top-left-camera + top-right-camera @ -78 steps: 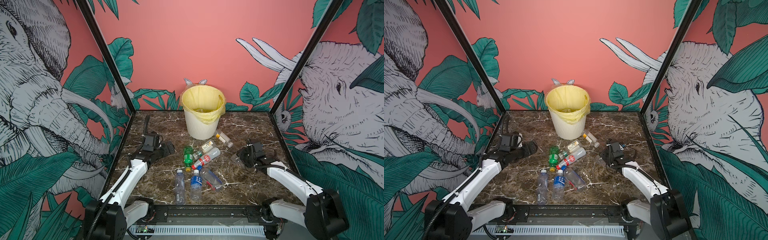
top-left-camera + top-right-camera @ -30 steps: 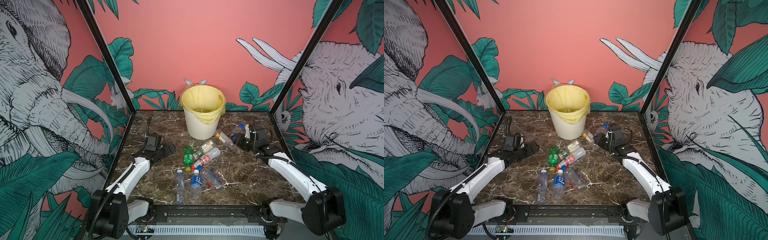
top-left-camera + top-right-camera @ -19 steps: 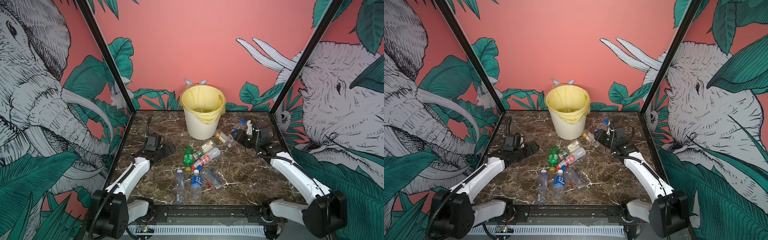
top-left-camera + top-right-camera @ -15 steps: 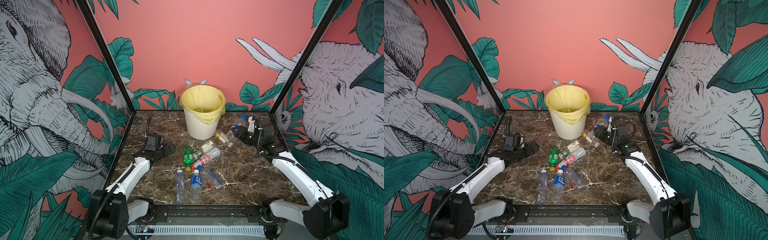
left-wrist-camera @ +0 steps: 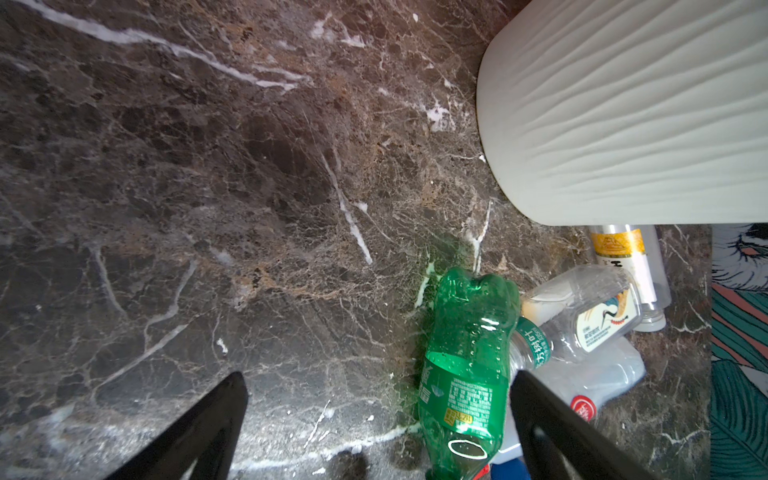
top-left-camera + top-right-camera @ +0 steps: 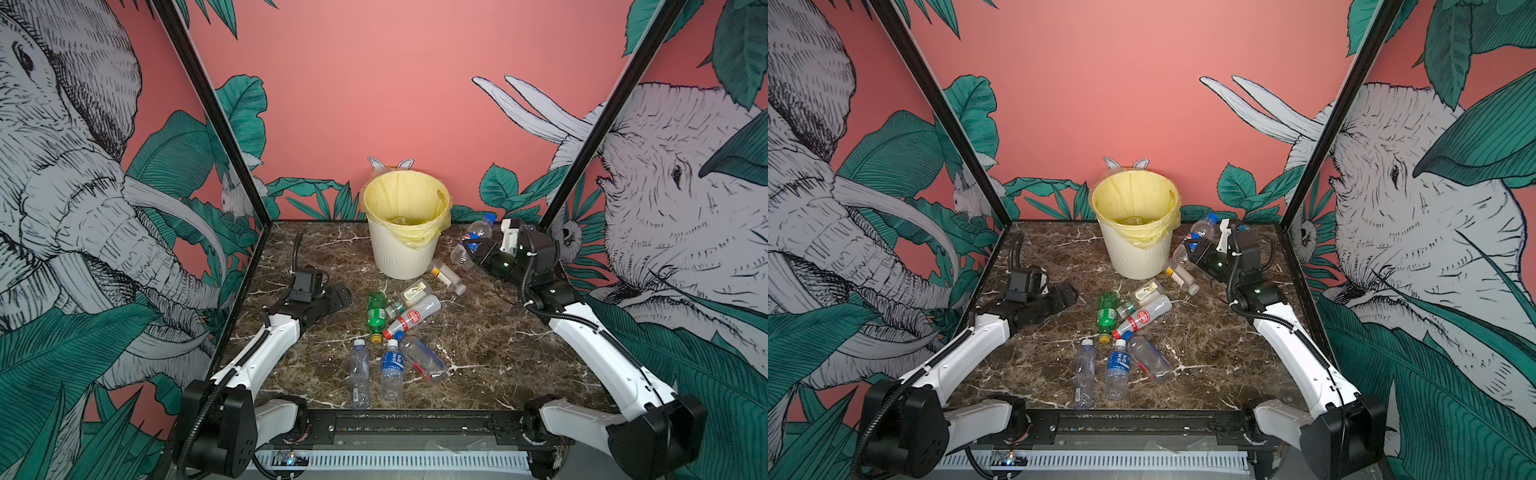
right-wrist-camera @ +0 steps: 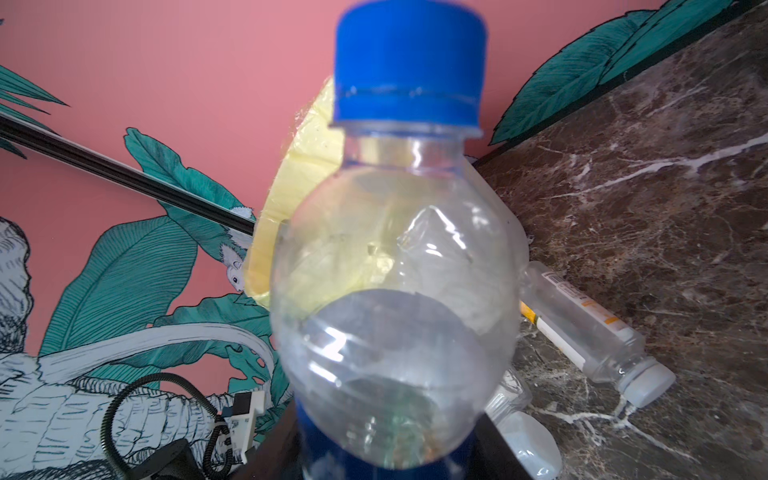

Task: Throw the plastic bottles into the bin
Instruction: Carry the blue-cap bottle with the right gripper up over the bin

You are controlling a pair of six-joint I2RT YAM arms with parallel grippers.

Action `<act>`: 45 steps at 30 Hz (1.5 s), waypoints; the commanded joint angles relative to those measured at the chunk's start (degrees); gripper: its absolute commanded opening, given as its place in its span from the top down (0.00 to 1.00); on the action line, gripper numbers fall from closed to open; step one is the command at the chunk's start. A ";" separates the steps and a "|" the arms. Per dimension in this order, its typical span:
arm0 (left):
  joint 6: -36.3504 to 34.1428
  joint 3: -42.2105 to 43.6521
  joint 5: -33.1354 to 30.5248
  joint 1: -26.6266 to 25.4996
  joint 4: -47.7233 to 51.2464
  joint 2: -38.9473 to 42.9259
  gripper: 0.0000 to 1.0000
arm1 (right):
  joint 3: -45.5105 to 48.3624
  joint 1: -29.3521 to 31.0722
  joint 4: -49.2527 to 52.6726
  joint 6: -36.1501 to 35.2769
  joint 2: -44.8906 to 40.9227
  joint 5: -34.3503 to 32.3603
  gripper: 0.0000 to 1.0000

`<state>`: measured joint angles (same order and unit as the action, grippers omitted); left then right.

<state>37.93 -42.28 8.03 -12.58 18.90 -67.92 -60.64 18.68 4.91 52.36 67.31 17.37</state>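
Note:
The clear plastic bottle is next to the bin, short of the bin's rim. My right gripper should swing the bottle up and throw it into the yellow bag.
My right gripper is shut on a clear plastic bottle with a blue cap and blue label, held tilted in the air just right of the bin. That bottle fills the right wrist view, with the bin's yellow bag behind it. The bin is cream, ribbed and stands at the back centre. My left gripper hangs open low over the table, with a green bottle lying on the table beyond its fingers, to their right. Several more bottles lie mid-table, among them a red-labelled one and a blue-labelled one.
A clear bottle with a yellow band lies against the bin's foot on its right side. Printed walls close the marble table on three sides. The black rail runs along the front edge.
My right gripper has carried the blue-capped bottle higher and toward the back wall, right of the bin. The left arm has stayed where it was.

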 commanded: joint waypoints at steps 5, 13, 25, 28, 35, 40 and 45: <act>0.31 -0.61 0.17 0.33 -0.85 0.62 0.01 | -1.85 -0.22 -8.25 3.09 0.36 3.62 0.52; 0.47 -0.72 0.52 0.35 -1.15 0.33 0.01 | -1.35 -0.22 -12.08 6.10 0.53 6.78 0.52; -0.06 0.36 0.21 0.30 -1.23 0.94 0.01 | 8.92 -0.28 -12.87 1.67 -8.58 7.51 0.51; -0.14 0.53 0.07 0.34 -1.38 0.90 0.01 | 9.75 -0.24 -11.49 0.04 -10.30 7.14 0.51; -0.23 1.31 0.47 0.36 -1.78 0.97 0.01 | 9.45 -0.22 -10.85 -0.60 -10.69 6.62 0.51; -0.49 1.42 0.50 0.34 -1.69 1.29 0.01 | 4.30 0.34 -12.67 0.05 -5.84 7.64 0.51; -0.58 1.16 0.76 0.36 -1.59 1.56 0.01 | -10.17 4.11 -10.79 -1.83 5.41 6.79 0.51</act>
<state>37.69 -41.80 8.43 -12.58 17.61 -67.85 -63.51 20.73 -3.44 52.27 68.82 24.29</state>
